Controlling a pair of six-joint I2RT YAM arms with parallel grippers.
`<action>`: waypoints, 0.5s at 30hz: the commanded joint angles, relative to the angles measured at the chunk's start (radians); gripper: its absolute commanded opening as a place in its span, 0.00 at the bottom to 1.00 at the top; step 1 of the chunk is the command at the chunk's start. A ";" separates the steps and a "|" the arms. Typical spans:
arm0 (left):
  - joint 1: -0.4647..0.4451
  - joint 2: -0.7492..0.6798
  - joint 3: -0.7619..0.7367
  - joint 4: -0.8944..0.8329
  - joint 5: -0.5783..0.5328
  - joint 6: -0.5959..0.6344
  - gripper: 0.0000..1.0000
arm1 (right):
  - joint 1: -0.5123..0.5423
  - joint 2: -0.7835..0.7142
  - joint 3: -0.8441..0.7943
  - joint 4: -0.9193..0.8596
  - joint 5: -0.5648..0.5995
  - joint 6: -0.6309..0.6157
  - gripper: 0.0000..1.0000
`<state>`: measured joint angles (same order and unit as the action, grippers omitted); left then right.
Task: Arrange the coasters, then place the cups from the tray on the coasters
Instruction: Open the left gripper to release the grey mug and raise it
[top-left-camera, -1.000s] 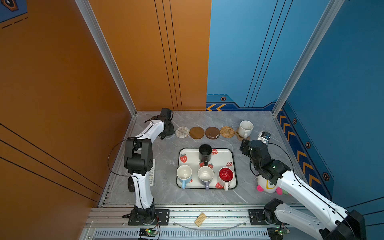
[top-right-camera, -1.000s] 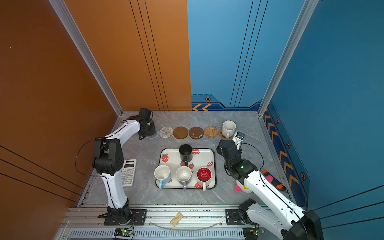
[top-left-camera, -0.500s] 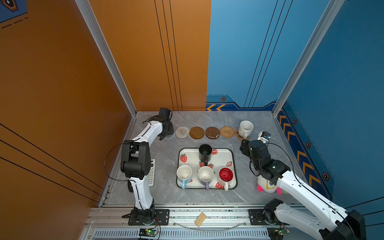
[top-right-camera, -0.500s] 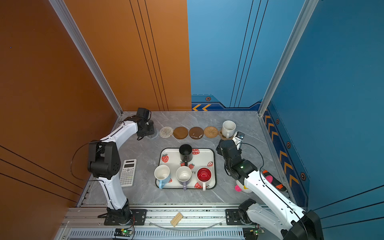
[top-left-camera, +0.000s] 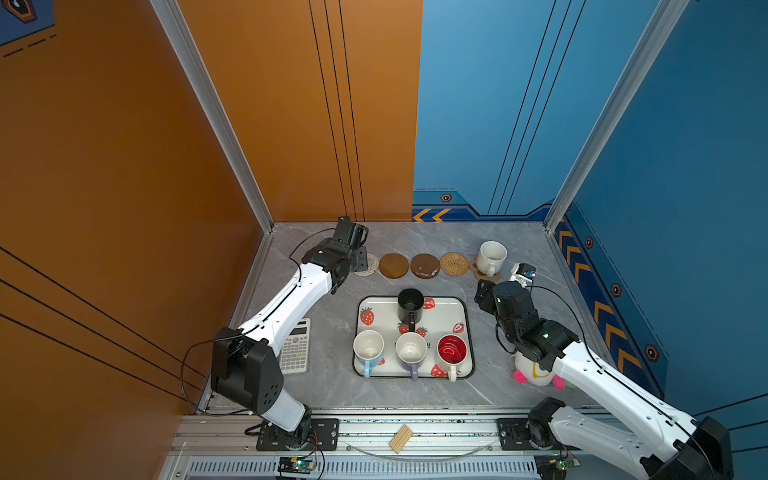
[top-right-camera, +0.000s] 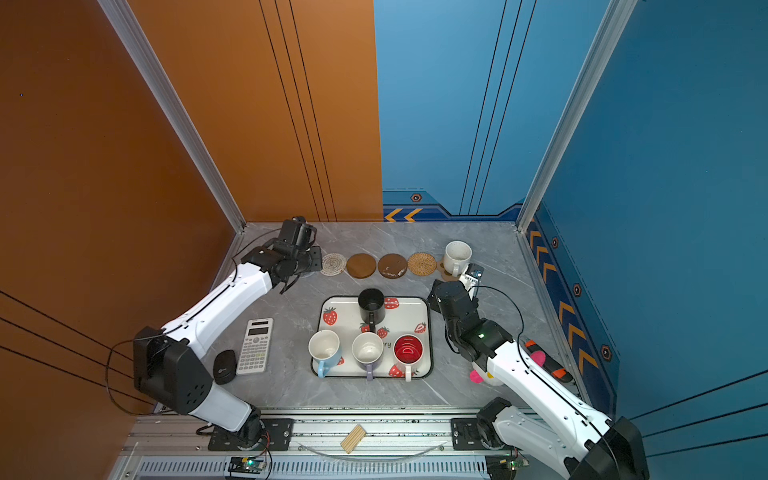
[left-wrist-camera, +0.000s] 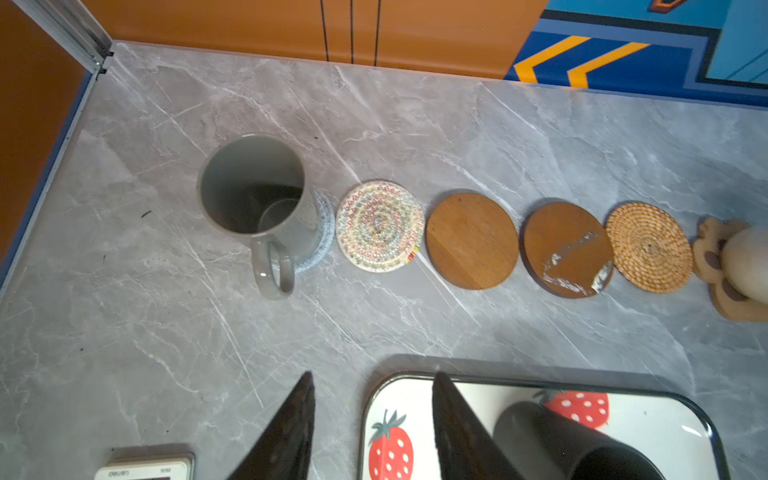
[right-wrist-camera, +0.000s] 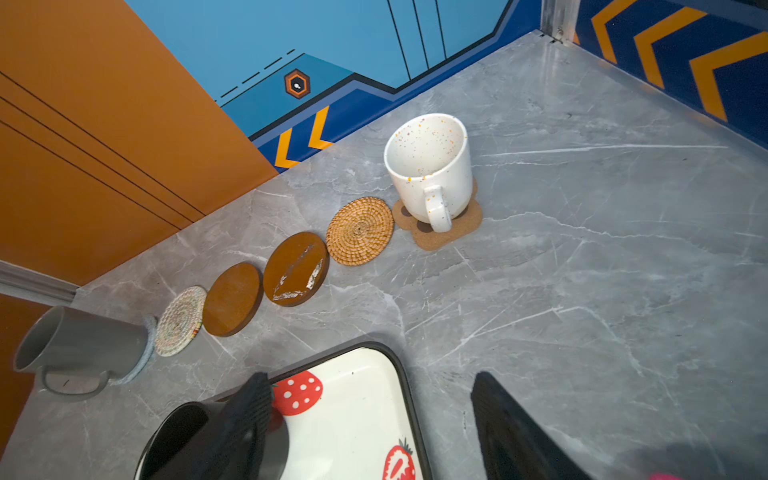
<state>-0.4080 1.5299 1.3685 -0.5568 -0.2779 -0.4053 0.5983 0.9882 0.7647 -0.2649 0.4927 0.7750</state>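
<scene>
My right gripper should keep moving toward that handle (top-left-camera: 412, 322) and close once its fingers are on both sides of it, as the black cup (top-left-camera: 410, 301) is upright with its handle clear from above.
The tall grey cup (left-wrist-camera: 253, 187) stands on the grey woven coaster (left-wrist-camera: 325, 232) at the left end of the row. Beside it lie the cream woven coaster (left-wrist-camera: 379, 226), two brown discs (left-wrist-camera: 471, 241) (left-wrist-camera: 567, 249) and the rattan coaster (left-wrist-camera: 648, 247). The speckled cup (top-left-camera: 490, 257) sits on the paw coaster (right-wrist-camera: 449, 235). My left gripper (left-wrist-camera: 374, 376) is open and empty, back from the grey cup. The tray (top-left-camera: 444, 318) carries the black (top-left-camera: 410, 307), blue (top-left-camera: 368, 347), lilac (top-left-camera: 411, 349) and red-inside (top-left-camera: 452, 351) cups. My right gripper (right-wrist-camera: 370, 376) hangs open over the tray's far right corner.
A calculator (top-left-camera: 296, 347) and a black oval object (top-right-camera: 224, 365) lie left of the tray. A plush toy (top-left-camera: 534, 372) and an orange-black tool (top-right-camera: 548, 361) are on the right. Walls close the back and both sides.
My left gripper has opened off the grey cup and drawn back from it, and the left arm has swung. The right arm has moved slightly to the left.
</scene>
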 joint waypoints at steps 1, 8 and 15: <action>-0.049 -0.074 -0.058 0.076 -0.056 -0.021 0.47 | 0.034 0.022 0.074 -0.043 -0.007 -0.022 0.76; -0.170 -0.180 -0.182 0.138 -0.097 -0.070 0.50 | 0.149 0.092 0.159 -0.105 0.020 -0.037 0.76; -0.204 -0.208 -0.279 0.271 -0.026 -0.085 0.50 | 0.240 0.201 0.229 -0.138 0.020 -0.043 0.76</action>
<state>-0.6090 1.3380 1.1004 -0.3550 -0.3317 -0.4763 0.8062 1.1625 0.9485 -0.3458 0.4973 0.7555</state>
